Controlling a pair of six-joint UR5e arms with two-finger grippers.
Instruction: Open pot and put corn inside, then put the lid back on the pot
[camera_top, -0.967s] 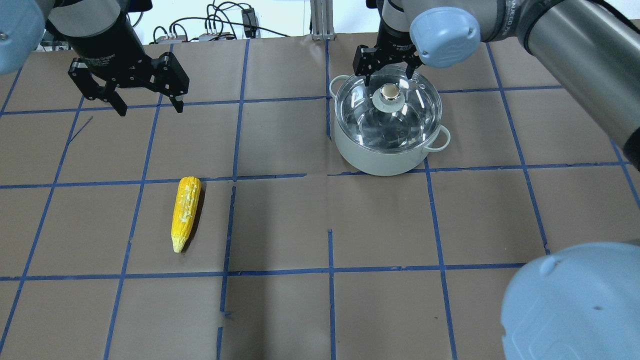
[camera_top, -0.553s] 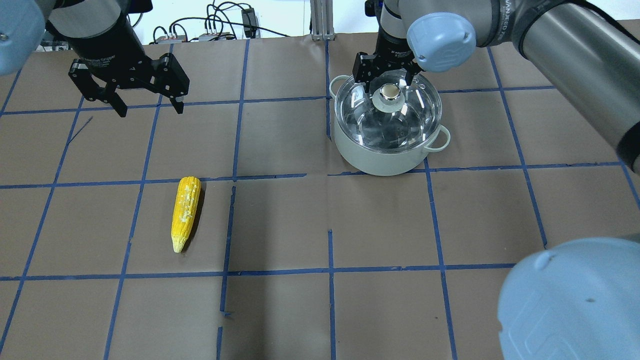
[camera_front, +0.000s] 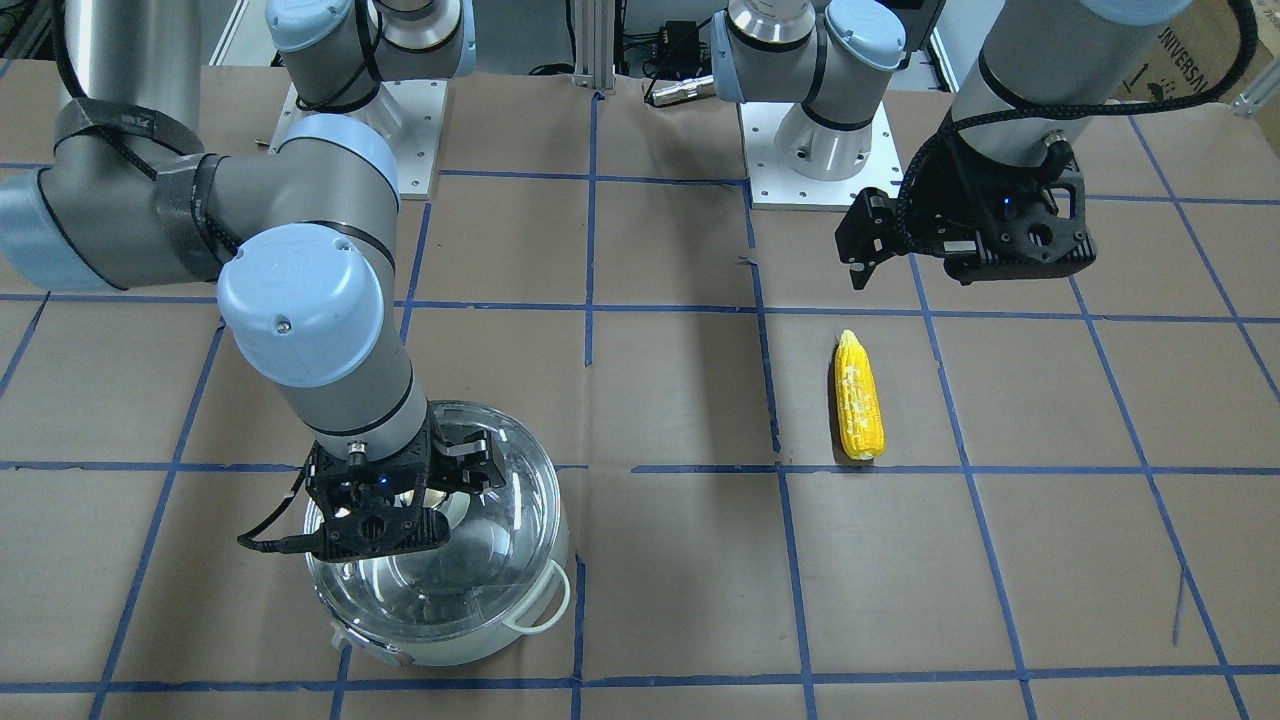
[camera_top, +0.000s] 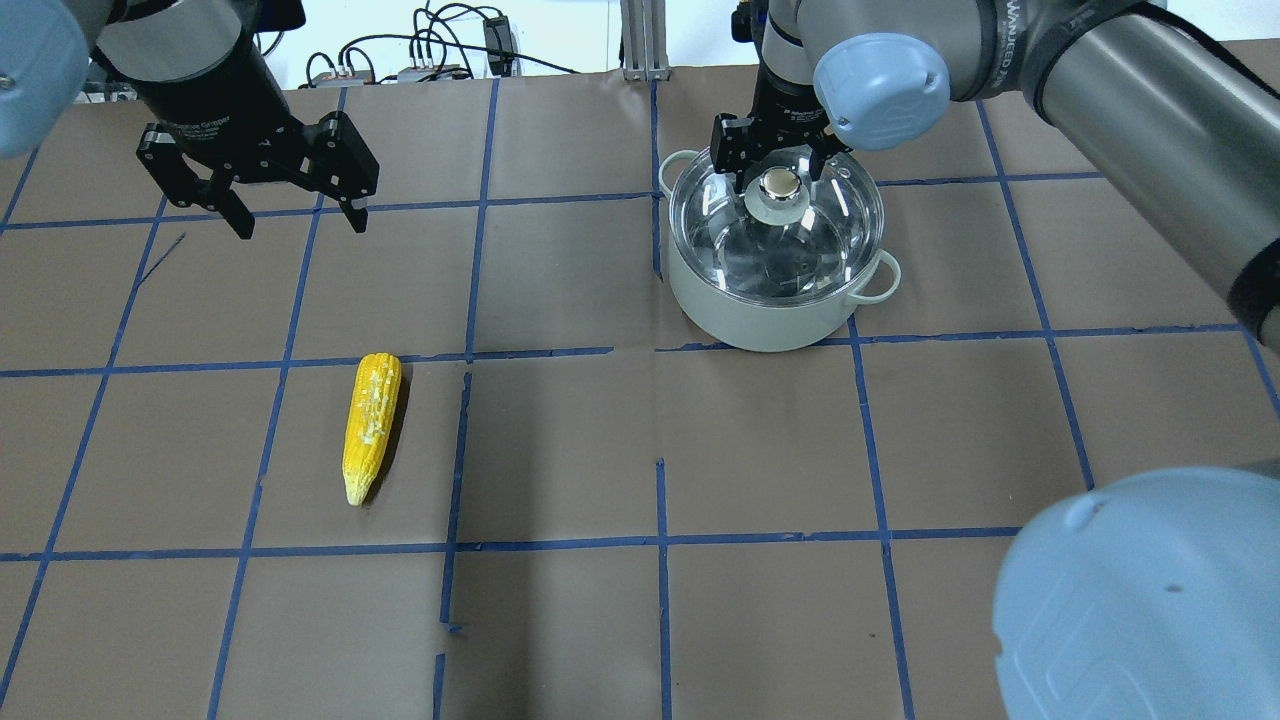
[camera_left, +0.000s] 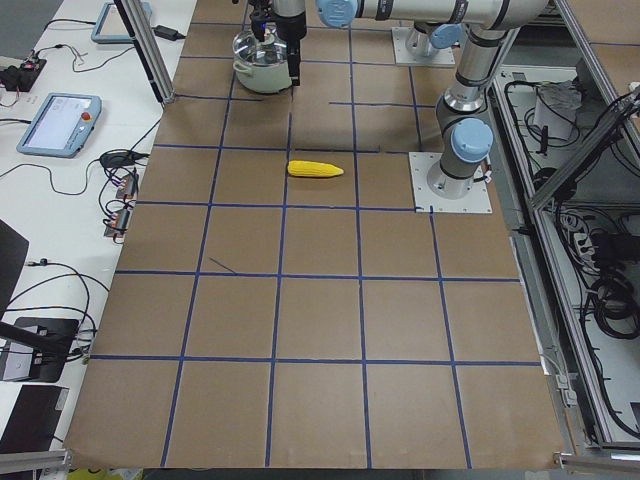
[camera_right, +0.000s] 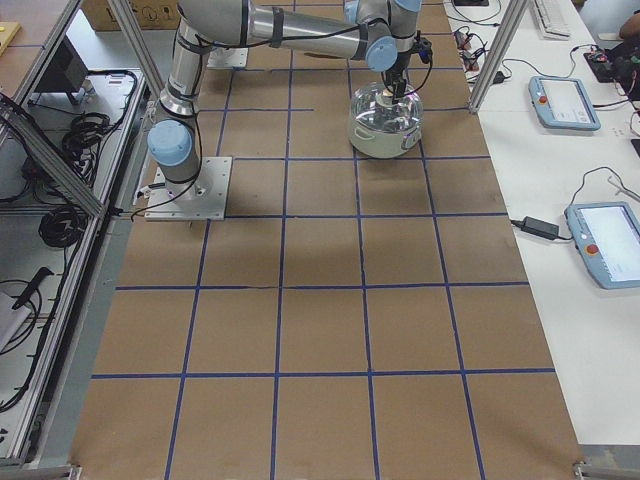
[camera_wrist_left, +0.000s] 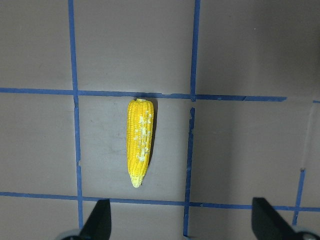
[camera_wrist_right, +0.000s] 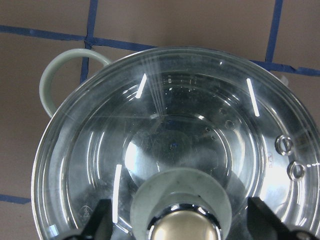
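Observation:
The smooth round rim (camera_front: 555, 502) just rests over the pot's edge, so I expect the glass lid (camera_front: 498, 540) to come off and leave the pot standing when the robot's gripper lifts the lid.
The mint-white pot (camera_top: 760, 318) stands at the far right with the glass lid (camera_top: 735, 250) on it. My right gripper (camera_top: 775, 168) is open and low over the lid, one finger on each side of the pale knob (camera_top: 780, 192) without closing on it. The right wrist view shows the lid (camera_wrist_right: 175, 135), the knob (camera_wrist_right: 181, 210) between the fingertips (camera_wrist_right: 97, 220) and a pot handle (camera_wrist_right: 52, 80). The yellow corn (camera_top: 372, 428) lies on the table at the left. My left gripper (camera_top: 300, 222) is open and empty, held high beyond the corn (camera_wrist_left: 139, 142).
Brown paper with a blue tape grid (camera_top: 660, 540) covers the table. Cables and boxes (camera_top: 430, 60) lie past the far edge. The right arm's elbow (camera_top: 1140, 600) looms at the near right. The arm bases (camera_front: 815, 150) stand on the robot's side.
My right gripper has dropped and shifted so that its fingers now flank the lid's knob. The left gripper, the corn and the pot have hardly moved.

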